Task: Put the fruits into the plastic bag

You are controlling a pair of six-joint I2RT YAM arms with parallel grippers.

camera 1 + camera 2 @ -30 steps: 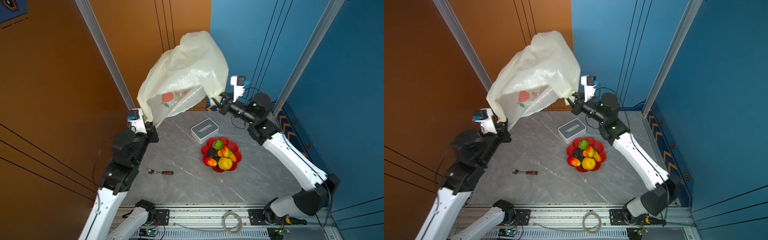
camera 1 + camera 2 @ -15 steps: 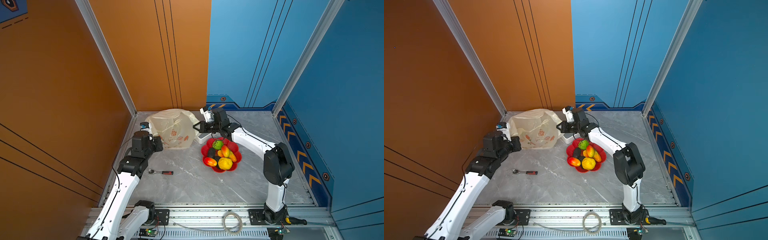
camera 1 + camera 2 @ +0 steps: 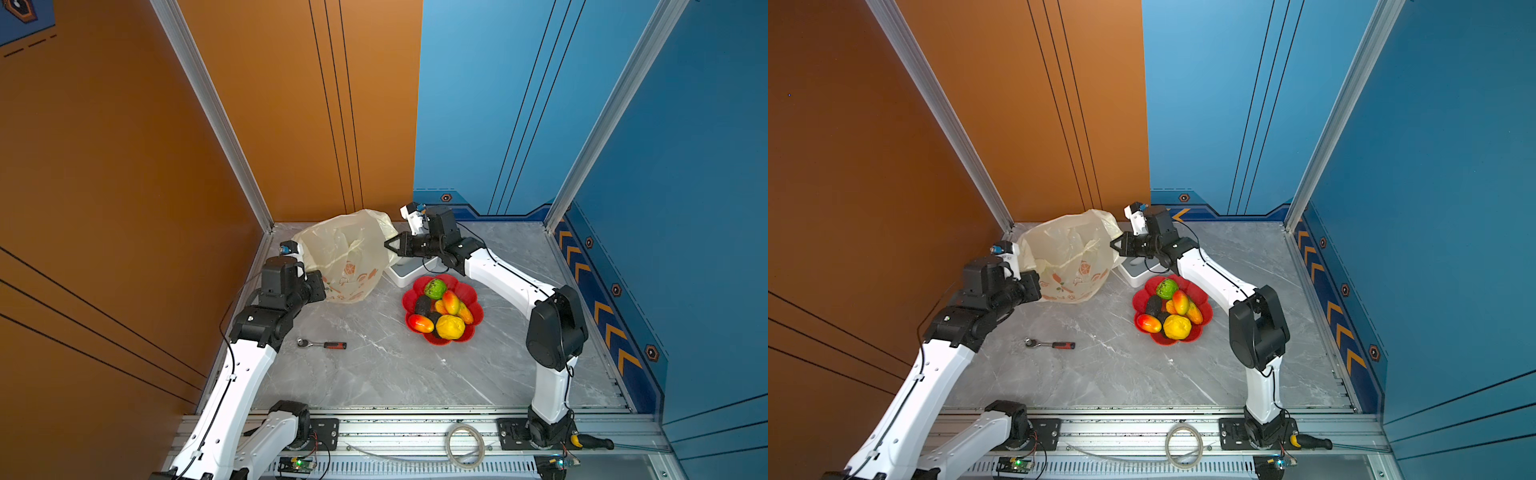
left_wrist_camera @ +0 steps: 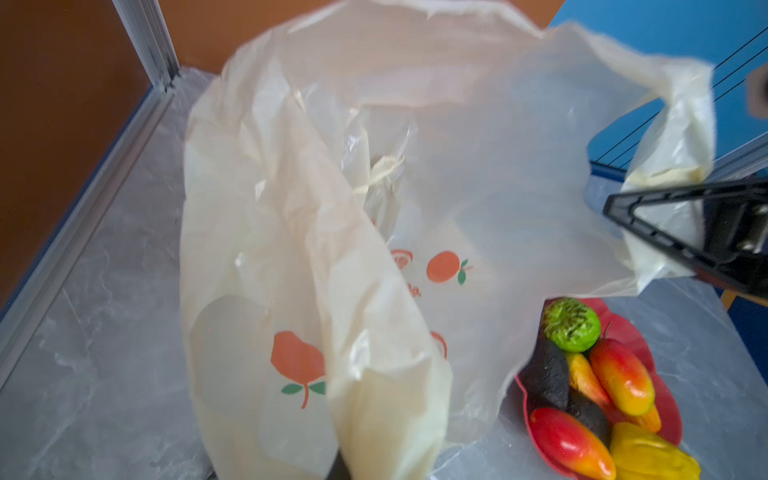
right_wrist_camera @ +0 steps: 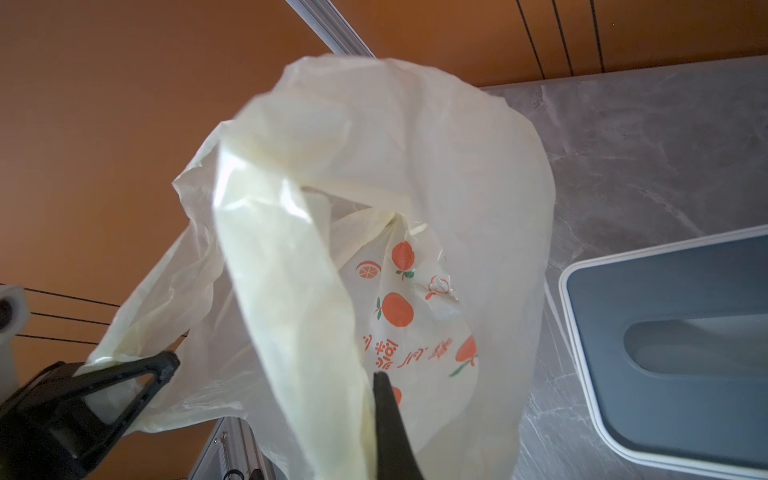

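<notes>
I should use my left gripper to pull the bag's opening toward the red dish, since both grippers are on the plastic bag's loops (image 3: 391, 239). This will free my right gripper for the yellow fruit (image 3: 450, 327).
The cream-yellow plastic bag (image 3: 347, 257) (image 3: 1069, 257) stands puffed up on the table at the back left, its mouth held wide between both arms. My left gripper (image 3: 321, 286) (image 3: 1037, 286) is shut on one handle loop (image 4: 386, 415); its jaws are hidden under the film in the left wrist view. My right gripper (image 3: 387, 245) (image 5: 374, 415) is shut on the other loop (image 5: 291, 291). The fruits (image 3: 441, 309) (image 4: 590, 382) lie heaped in a red dish (image 3: 473, 296) right of the bag: a green round one (image 3: 435, 288), a yellow one (image 3: 450, 327), red-orange ones and dark ones.
A white-grey box (image 3: 402, 273) (image 5: 665, 340) sits between bag and dish, partly under my right arm. A small ratchet with a red handle (image 3: 322, 344) lies on the marble in front of the bag. Orange wall at the left, blue wall behind.
A second ago both arms held the bag high in the air. They have swung down and the bag now rests on the table at the back left; little has moved in the last half second.
</notes>
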